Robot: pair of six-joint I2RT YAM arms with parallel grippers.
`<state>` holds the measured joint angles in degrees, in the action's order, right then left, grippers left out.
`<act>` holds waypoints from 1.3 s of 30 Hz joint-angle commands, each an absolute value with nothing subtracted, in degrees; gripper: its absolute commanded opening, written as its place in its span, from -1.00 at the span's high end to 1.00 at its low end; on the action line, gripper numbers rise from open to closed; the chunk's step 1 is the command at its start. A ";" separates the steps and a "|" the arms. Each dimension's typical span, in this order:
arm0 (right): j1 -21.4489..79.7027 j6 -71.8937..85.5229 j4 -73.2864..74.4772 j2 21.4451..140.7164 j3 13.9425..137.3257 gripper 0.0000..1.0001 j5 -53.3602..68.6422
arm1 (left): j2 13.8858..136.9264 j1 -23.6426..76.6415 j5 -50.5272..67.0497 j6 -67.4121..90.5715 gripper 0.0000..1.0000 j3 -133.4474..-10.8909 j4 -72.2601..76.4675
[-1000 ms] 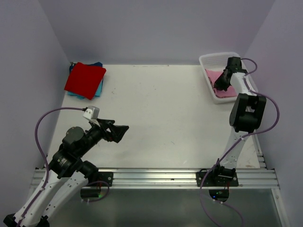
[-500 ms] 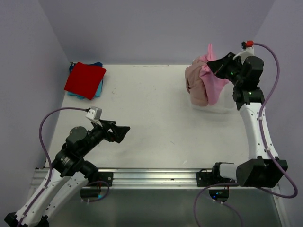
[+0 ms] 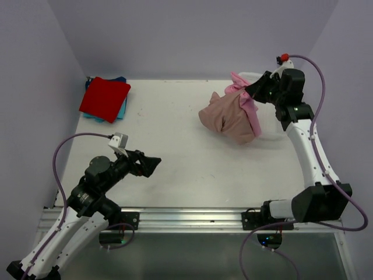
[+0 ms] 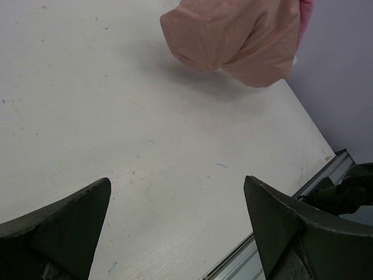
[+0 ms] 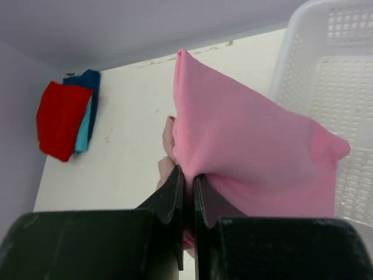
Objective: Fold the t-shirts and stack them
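Note:
Next, I lower the dusty-pink t-shirt (image 3: 227,118) and the bright pink one into the basket (image 3: 270,123) with my right gripper, since they hang bunched, then take the bright one alone.
My right gripper (image 3: 252,93) (image 5: 187,173) is shut on a fold of the bright pink t-shirt (image 5: 250,151) (image 3: 245,100), held up over the table's back right. A dusty-pink t-shirt (image 3: 227,119) (image 4: 239,35) hangs bunched with it, its lower part touching or just above the table. The red t-shirt (image 3: 105,98) (image 5: 61,119) lies folded on the teal-blue one (image 3: 120,112) (image 5: 87,111) at the back left corner. My left gripper (image 3: 152,163) (image 4: 178,181) hovers open over the near left of the table, nothing between its fingers.
The white mesh basket (image 5: 332,64) stands at the back right, just right of the held cloth. Purple walls close in the back and both sides. An aluminium rail (image 3: 192,219) runs along the table's near edge.
My right arm has lifted the two pink t-shirts out of the basket and swung them left over the table. The left arm has barely shifted.

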<state>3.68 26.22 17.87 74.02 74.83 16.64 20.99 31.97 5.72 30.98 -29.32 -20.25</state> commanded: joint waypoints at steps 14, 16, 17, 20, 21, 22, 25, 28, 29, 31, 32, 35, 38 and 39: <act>0.26 27.18 11.63 103.97 118.82 1.00 -13.87 | 21.00 32.17 5.45 33.13 -1.00 -31.73 -19.42; 0.26 24.19 10.03 104.59 120.92 1.00 -18.51 | 21.53 32.17 5.19 33.22 -1.00 -31.73 -19.25; 0.26 23.13 8.28 104.50 121.11 1.00 -20.11 | 21.79 32.17 4.92 33.31 -1.00 -31.73 -19.16; 0.18 18.73 1.28 101.36 117.53 1.00 -27.22 | 23.02 32.17 5.19 33.75 -1.00 -31.29 -17.76; 0.26 17.76 -1.47 100.29 115.25 1.00 -28.99 | 23.38 32.17 5.97 34.01 -1.00 -30.85 -16.54; 0.26 16.54 -2.71 99.59 112.27 1.00 -30.57 | 23.81 32.17 6.32 34.27 -1.00 -30.68 -15.91; 0.44 10.74 -2.47 99.84 111.35 1.00 -34.27 | 26.27 32.08 8.08 34.98 -1.00 -30.15 -13.89; 0.26 10.98 7.62 103.96 112.76 1.00 -31.56 | 28.47 32.17 9.58 35.77 -1.00 -29.53 -11.78; 0.26 11.60 12.52 105.02 112.42 1.00 -28.51 | 29.17 32.17 9.93 35.95 -1.00 -29.36 -10.73; 0.26 13.78 16.68 107.92 109.88 1.00 -23.75 | 29.53 32.17 10.72 36.65 -1.00 -28.83 -9.76; 0.26 14.41 19.57 108.89 108.73 1.00 -20.69 | 29.62 32.17 11.07 37.00 -1.00 -28.65 -9.06; 0.44 16.87 22.05 111.97 103.11 1.00 -10.30 | 29.01 32.08 11.43 37.44 -1.00 -27.86 -8.70; 0.79 18.89 25.21 115.04 99.32 1.00 -2.83 | 27.78 32.17 11.25 37.62 -1.00 -26.81 -8.61; 1.31 18.98 26.27 115.92 98.88 1.00 -1.59 | 27.43 32.17 11.16 37.79 -1.00 -26.28 -9.05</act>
